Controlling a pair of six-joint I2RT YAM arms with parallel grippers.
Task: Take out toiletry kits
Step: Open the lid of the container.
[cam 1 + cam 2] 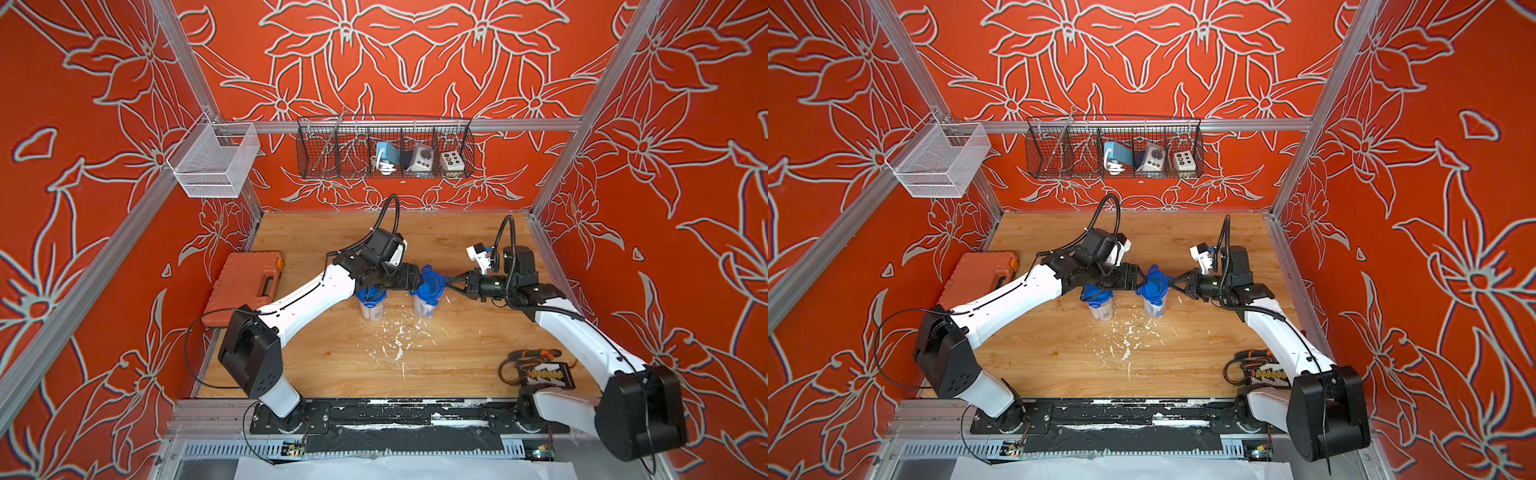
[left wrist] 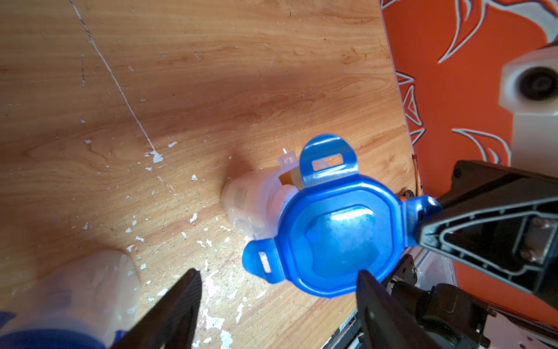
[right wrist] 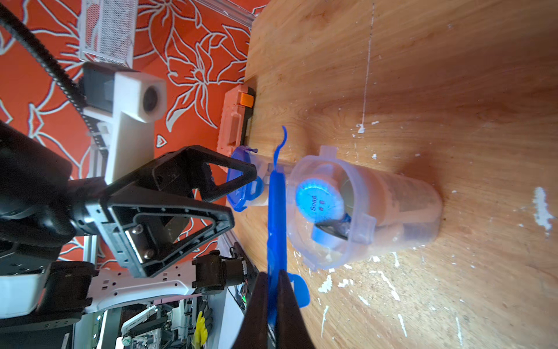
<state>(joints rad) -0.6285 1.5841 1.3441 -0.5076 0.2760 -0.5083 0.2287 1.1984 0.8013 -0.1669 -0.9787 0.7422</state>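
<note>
Next, my left gripper backs away while my right gripper puts the lid down by the black pack, since the blue lid (image 1: 429,285) hangs over the open tub's opening.
Two clear tubs with blue clip lids stand mid-table. The right tub (image 1: 424,308) is open. My right gripper (image 3: 273,273) is shut on a tab of its blue lid (image 3: 276,211), which hangs just above the rim. Part of a toiletry kit shows inside this tub (image 3: 392,208): a round blue-white piece marked Soap (image 3: 317,201) and pale items I cannot make out. The left tub (image 1: 371,307) keeps its lid on, with pale contents showing through its wall. My left gripper (image 2: 277,273) is open, hovering between the two tubs, close beside the raised lid (image 2: 338,232).
An orange tool case (image 1: 245,286) lies at the table's left edge. A black pack with cables (image 1: 540,370) sits front right. A black wire basket (image 1: 386,149) and a white mesh basket (image 1: 214,160) hang on the walls. White flecks mark the wooden table (image 1: 332,357).
</note>
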